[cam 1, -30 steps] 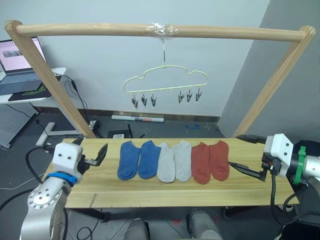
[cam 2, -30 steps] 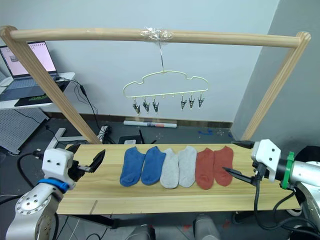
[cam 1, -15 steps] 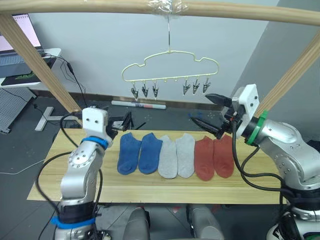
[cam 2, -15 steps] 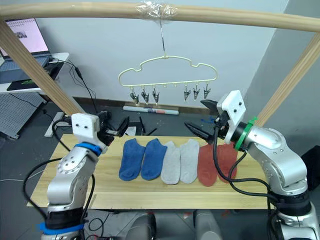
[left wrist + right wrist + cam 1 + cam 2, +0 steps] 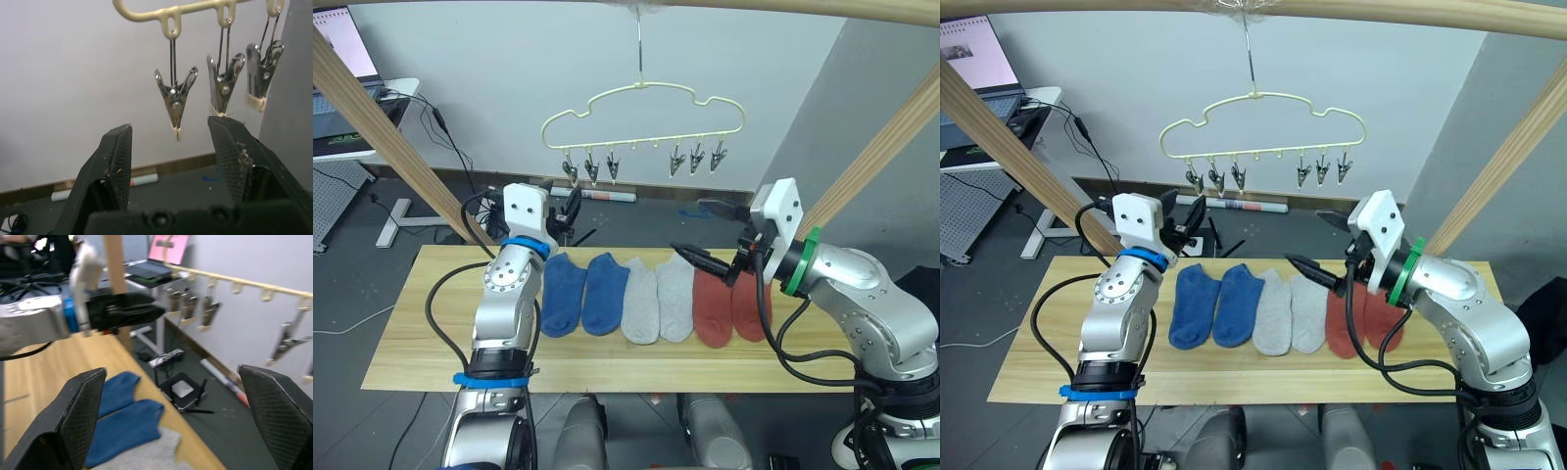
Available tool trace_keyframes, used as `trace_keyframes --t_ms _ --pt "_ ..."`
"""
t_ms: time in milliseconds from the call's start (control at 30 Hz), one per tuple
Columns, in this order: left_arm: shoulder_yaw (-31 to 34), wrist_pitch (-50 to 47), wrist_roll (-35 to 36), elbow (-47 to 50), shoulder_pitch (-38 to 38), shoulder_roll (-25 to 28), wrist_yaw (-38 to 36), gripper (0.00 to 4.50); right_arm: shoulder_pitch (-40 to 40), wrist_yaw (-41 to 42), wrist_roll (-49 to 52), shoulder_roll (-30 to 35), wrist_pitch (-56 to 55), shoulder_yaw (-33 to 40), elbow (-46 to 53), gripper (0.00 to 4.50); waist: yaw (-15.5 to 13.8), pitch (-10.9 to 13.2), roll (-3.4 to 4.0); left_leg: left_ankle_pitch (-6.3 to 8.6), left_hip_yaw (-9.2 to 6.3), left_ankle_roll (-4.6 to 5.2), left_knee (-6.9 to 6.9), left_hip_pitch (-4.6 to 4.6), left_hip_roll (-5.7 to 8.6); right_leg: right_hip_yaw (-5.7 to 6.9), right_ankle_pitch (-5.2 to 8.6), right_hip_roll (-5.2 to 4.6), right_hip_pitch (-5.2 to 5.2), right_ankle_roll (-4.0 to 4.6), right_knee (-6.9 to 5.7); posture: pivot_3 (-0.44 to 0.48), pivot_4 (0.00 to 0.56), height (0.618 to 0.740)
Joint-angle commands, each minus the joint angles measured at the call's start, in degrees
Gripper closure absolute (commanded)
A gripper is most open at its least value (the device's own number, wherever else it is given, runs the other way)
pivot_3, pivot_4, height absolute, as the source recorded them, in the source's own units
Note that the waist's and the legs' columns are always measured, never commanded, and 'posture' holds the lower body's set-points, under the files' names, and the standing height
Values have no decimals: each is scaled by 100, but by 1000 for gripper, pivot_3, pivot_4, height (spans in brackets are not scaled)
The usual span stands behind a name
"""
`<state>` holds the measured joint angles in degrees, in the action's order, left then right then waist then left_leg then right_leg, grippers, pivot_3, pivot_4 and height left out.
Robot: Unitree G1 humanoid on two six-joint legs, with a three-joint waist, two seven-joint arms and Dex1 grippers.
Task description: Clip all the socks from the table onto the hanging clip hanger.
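Note:
The leftmost clip will open when I squeeze it and then clamp onto a rust-red sock, because the flared handles stand apart above the clip's pinched tips.
Six socks lie in a row on the table: two blue socks, two grey socks, two rust-red socks. The pale-yellow clip hanger hangs above them with a row of silver clips. My left gripper is open and empty, raised behind the blue socks, just below the hanger's left clips. In the left wrist view a clip hangs beyond the gap of that gripper. My right gripper is wide open and empty above the grey and red socks.
The thick wooden pole frame slants down on both sides of the table, its right pole close behind my right arm. A white desk with a laptop stands far left. A white tube lies on the floor behind the table.
Both arms have swung inward from the table's ends. The left gripper now sits under the left clips; the right gripper hovers over the grey and red socks. The camera also shifted.

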<state>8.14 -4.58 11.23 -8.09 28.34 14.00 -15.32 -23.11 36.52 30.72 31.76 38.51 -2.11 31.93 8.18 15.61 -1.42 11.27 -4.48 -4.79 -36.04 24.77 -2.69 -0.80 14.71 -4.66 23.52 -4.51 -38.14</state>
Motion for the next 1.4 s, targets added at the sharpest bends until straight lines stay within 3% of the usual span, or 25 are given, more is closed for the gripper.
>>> trace_keyframes --t_ms 33,367,933,1033,1233,1333,1400 --pt "19 471 -90 -306 368 -55 64 1811 -72 92 65 13 -99 -44 272 0 5 7 -1 0 0 0 0 0 0 0 0 0 0 0 0 -325 300 689" --pt "83 992 -180 -883 764 -135 338 1811 -398 214 5 -126 -166 -227 38 0 45 82 -8 0 0 0 1 2 0 0 0 0 3 -2 1 -335 300 689" --pt "23 1178 -179 -927 910 -139 342 1811 -527 269 -33 -166 -253 -232 -143 0 87 92 -12 0 0 -1 3 4 0 1 1 0 4 -4 1 -330 298 689" --pt "5 1191 -200 -914 916 -121 319 2309 -516 264 -37 -158 -259 -229 -142 0 87 94 -12 0 0 -1 3 4 0 2 2 0 4 -4 2 -329 298 689" --pt "5 1190 -223 -883 920 -120 330 3980 -445 228 -85 -135 -266 -221 -136 0 102 95 -12 0 0 -1 4 4 0 1 2 0 4 -4 2 -329 296 689" --pt "13 1171 -225 -848 906 -124 338 4484 -387 140 -121 -135 -231 -178 -131 0 115 95 -12 0 0 -1 4 4 0 1 2 0 4 -5 2 -331 297 689" --pt "11 1156 -232 -809 895 -125 336 4484 -259 -31 -256 -118 -220 -107 -169 0 120 95 -12 0 0 -1 4 4 0 1 2 0 5 -5 2 -332 297 689"
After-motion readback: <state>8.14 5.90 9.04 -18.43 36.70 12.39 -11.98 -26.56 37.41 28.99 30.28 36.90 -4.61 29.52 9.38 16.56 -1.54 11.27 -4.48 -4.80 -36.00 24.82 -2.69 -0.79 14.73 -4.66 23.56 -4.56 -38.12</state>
